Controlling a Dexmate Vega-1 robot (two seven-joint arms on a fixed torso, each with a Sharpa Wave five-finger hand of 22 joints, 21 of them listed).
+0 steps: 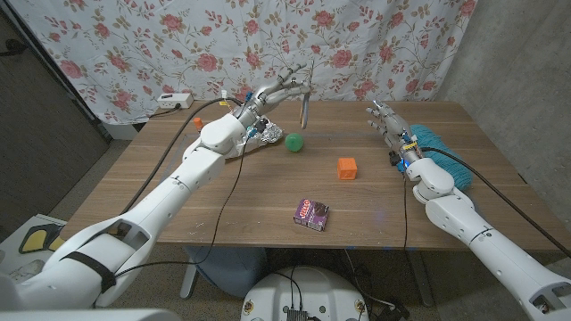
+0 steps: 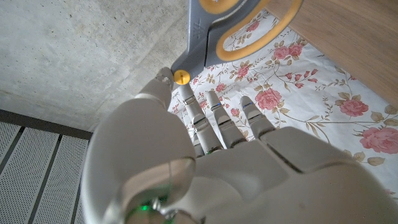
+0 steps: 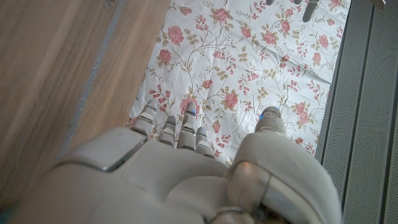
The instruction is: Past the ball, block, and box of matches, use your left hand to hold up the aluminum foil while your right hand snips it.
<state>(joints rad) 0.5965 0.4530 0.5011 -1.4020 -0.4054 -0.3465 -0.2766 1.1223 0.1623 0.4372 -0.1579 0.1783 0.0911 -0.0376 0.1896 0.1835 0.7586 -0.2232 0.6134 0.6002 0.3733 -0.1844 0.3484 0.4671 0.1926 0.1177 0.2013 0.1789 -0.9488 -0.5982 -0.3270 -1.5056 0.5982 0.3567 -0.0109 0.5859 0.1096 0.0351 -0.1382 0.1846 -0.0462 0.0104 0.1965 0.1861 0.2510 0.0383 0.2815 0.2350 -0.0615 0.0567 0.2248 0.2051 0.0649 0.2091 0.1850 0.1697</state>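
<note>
The scissors (image 1: 306, 100) will swing open when I spread the thumb and fingers of my right hand, because their handles hang close together (image 1: 304, 114) under my left hand.
My left hand (image 1: 278, 90) is raised above the table's far side and pinches a pair of scissors (image 1: 303, 105) at its fingertips, blades pointing up. In the left wrist view the scissors (image 2: 205, 37) show grey blades and yellow handles, with the thumb by the pivot. Crumpled aluminum foil (image 1: 268, 135) lies on the table below that wrist. A green ball (image 1: 295, 142), an orange block (image 1: 347, 168) and a purple box of pudding mix (image 1: 312, 214) lie nearer me. My right hand (image 1: 389, 125) hovers at the far right, fingers (image 3: 177, 127) apart, holding nothing.
A teal cloth-like thing (image 1: 443, 150) lies beside my right forearm. A white power strip (image 1: 174, 101) and a small orange object (image 1: 197, 121) sit at the far left. A flowered curtain (image 1: 357, 45) hangs behind the table (image 1: 223, 205).
</note>
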